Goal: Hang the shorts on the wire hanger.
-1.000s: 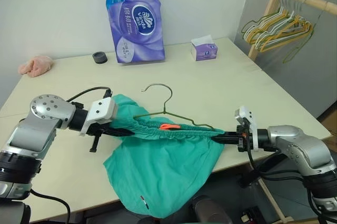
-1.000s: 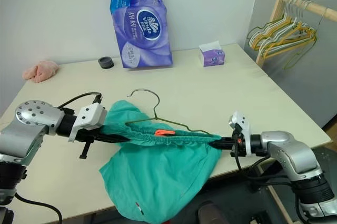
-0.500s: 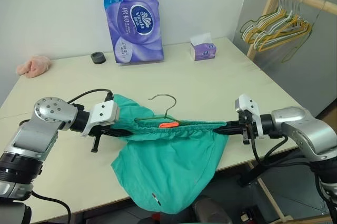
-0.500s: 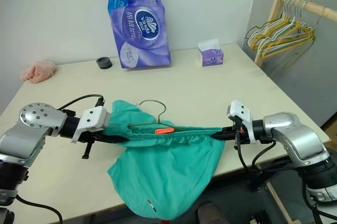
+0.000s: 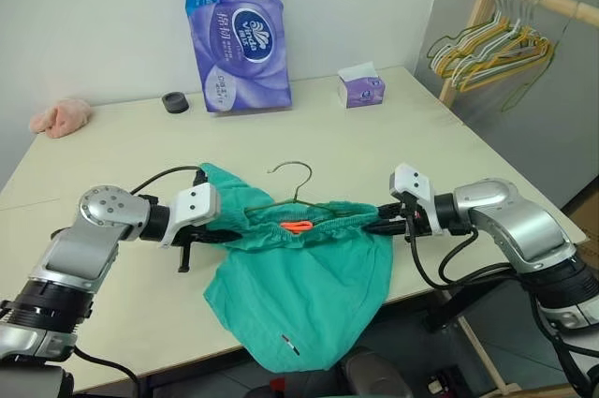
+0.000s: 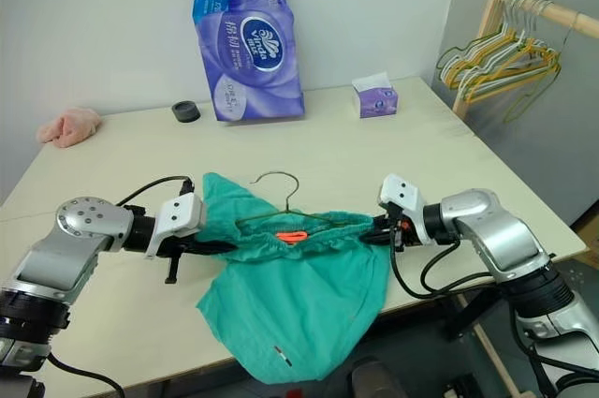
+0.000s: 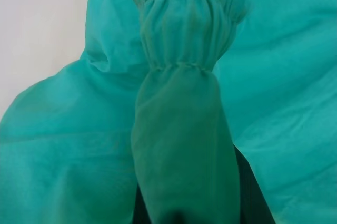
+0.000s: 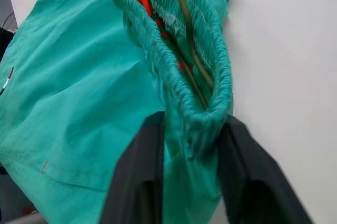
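The wire hanger (image 5: 296, 199) will come along when I lift the teal shorts, because its end is tucked inside the gathered waistband (image 8: 204, 92).
The teal shorts (image 5: 299, 276) hang over the table's front edge, their gathered waistband stretched between my two grippers. The wire hanger (image 8: 187, 18) lies inside the waistband, with its hook (image 5: 306, 176) sticking out toward the back and the orange drawstring (image 5: 298, 226) beside it. My left gripper (image 5: 229, 234) is shut on the waistband's left end, and fabric (image 7: 179, 129) drapes over its fingers. My right gripper (image 8: 192, 124) stands open at the waistband's right end. The bunched band lies loose between its black fingers (image 8: 139, 171).
A purple toilet-paper pack (image 5: 239, 28), a tissue box (image 5: 361, 89), a black ring (image 5: 175, 102) and a pink cloth lump (image 5: 61, 117) sit along the back of the table (image 5: 421, 150). A wooden rack with bunched hangers (image 5: 496, 42) stands at the right.
My right gripper has swung left toward the left one and opened its fingers. The waistband has gone slack and shorter between the grippers. The left gripper keeps its hold.
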You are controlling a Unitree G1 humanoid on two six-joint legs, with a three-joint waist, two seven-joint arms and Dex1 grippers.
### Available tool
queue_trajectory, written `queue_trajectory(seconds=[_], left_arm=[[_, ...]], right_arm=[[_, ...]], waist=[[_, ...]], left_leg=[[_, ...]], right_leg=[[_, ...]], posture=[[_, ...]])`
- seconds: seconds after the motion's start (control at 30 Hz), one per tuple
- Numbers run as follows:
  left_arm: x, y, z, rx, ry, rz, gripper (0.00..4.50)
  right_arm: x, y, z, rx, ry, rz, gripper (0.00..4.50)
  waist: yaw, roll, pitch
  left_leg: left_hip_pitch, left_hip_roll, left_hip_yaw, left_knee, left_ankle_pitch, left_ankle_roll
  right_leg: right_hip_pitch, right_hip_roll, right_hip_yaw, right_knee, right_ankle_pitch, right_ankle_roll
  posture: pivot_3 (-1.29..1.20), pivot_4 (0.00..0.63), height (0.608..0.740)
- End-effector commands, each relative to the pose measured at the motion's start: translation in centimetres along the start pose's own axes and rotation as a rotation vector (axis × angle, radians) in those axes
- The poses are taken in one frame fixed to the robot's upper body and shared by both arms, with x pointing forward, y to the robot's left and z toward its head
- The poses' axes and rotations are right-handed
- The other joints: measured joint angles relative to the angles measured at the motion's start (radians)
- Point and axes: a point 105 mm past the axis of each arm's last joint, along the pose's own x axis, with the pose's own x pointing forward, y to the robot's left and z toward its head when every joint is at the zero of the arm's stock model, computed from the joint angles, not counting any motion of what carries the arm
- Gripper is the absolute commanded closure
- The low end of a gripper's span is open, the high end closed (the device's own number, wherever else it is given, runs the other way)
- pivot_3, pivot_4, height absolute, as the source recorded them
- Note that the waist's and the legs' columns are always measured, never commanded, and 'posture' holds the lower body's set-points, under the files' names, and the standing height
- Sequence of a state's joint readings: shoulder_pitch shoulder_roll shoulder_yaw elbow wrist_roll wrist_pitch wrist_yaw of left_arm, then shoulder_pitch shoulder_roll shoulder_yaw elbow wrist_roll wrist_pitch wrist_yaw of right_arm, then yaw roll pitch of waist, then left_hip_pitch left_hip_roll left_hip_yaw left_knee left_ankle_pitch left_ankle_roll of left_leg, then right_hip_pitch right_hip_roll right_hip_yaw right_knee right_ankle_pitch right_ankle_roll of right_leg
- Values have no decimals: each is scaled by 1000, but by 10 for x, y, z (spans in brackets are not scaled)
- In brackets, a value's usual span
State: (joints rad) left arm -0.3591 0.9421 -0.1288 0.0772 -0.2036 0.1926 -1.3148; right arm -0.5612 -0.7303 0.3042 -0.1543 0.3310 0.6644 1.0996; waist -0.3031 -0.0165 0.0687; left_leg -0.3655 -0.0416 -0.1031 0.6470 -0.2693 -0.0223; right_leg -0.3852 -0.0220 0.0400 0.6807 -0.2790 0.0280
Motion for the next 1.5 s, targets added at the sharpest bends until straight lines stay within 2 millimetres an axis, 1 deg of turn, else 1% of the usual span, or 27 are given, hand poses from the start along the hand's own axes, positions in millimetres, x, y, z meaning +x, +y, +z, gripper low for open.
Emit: queue_trajectory(seconds=[0.03,0.07,0.13,0.17,0.27,0.33,0.4,0.47,0.57,0.7,0.8,0.9,0.97,1.03,1.23,1.33,1.4,1.47,1.5], left_arm=[[1,1,9,38,-14,22,4500],[2,1,9,38,-16,21,4500],[4,0,10,37,-20,18,4500],[5,-1,10,37,-22,16,4500],[6,-1,10,39,-24,11,4500],[7,-1,11,41,-24,10,4500],[7,0,12,42,-24,10,4500],[7,0,12,43,-24,8,4500],[8,1,13,44,-25,7,4500],[8,-1,13,46,-26,-1,4500],[9,-2,14,45,-28,-7,4500],[9,-4,15,39,-36,-10,4500],[9,-4,15,35,-41,-10,4500],[9,-4,16,32,-46,-8,4500],[10,-5,17,31,-61,-4,4500],[11,-4,18,22,-73,-1,4500],[13,-4,20,-2,-93,-8,4500],[14,0,24,-34,-124,13,4500],[14,4,27,-50,-149,31,4229]], right_arm=[[-14,-3,14,-130,3,-80,1700],[-16,-8,12,-143,21,-128,1404],[-18,-17,1,-148,69,-211,665],[-18,-20,-5,-129,84,-244,393],[-18,-25,-19,-102,124,-291,393],[-15,-21,-25,-84,135,-263,393],[-8,-14,-25,-47,120,-210,393],[1,-10,-23,-47,105,-162,393],[13,-10,-23,-66,115,-115,393],[30,-19,-24,-93,150,-83,393],[40,-27,-26,-108,178,-66,393],[46,-30,-26,-125,199,-28,393],[49,-29,-24,-142,201,3,761],[50,-26,-22,-156,201,30,1279],[51,-24,-15,-162,177,48,3353],[50,-19,-9,-176,162,66,4430],[49,-18,-6,-181,155,71,4476],[47,-17,-3,-185,145,70,4476],[46,-17,-2,-187,142,70,4493]], waist=[[1,0,0],[1,0,0],[1,-1,-1],[1,-1,-1],[-1,-1,-1],[-1,-1,-1],[-2,-1,-1],[-4,-1,-1],[-5,-1,-1],[-6,-1,-1],[-5,-1,-1],[-5,-1,-1],[-5,-1,-1],[-5,-1,-2],[-5,-1,-2],[-4,-1,-2],[-5,0,-2],[-4,0,-2],[-3,0,-2]], left_leg=[[0,0,0,0,0,0],[0,0,0,0,0,0],[0,0,0,0,0,0],[0,0,0,0,0,0],[0,0,0,0,0,0],[0,0,0,0,0,0],[0,0,0,0,0,0],[0,0,0,0,0,0],[0,0,0,0,0,0],[0,0,0,0,0,0],[0,0,0,0,0,0],[0,0,0,0,0,0],[0,0,0,0,0,0],[0,0,0,0,0,0],[0,0,0,0,0,0],[0,0,0,0,0,0],[0,0,-1,0,0,0],[0,0,0,0,0,0],[0,0,0,0,0,0]], right_leg=[[0,0,0,0,0,0],[0,0,0,0,0,0],[0,0,0,0,0,0],[0,0,0,0,0,0],[0,0,0,0,0,0],[0,0,0,0,0,0],[0,0,0,0,0,0],[0,0,0,0,0,0],[0,0,0,0,0,0],[0,0,0,0,0,0],[0,0,0,0,0,0],[0,0,0,0,0,0],[0,0,0,0,0,0],[0,0,0,0,0,0],[0,0,0,0,0,0],[0,0,0,0,0,0],[0,0,0,0,0,0],[0,0,0,0,0,0],[0,0,0,0,0,0]], posture=[[-319,15,740],[-319,15,740],[-324,18,740],[-324,18,740],[-327,22,740],[-327,22,740],[-329,24,740],[-327,23,740],[-324,22,740],[-320,21,740],[-311,20,740],[-311,20,740],[-300,19,740],[-300,19,740],[-300,19,740],[-300,19,740],[-305,21,740],[-305,21,740],[-305,21,740]])
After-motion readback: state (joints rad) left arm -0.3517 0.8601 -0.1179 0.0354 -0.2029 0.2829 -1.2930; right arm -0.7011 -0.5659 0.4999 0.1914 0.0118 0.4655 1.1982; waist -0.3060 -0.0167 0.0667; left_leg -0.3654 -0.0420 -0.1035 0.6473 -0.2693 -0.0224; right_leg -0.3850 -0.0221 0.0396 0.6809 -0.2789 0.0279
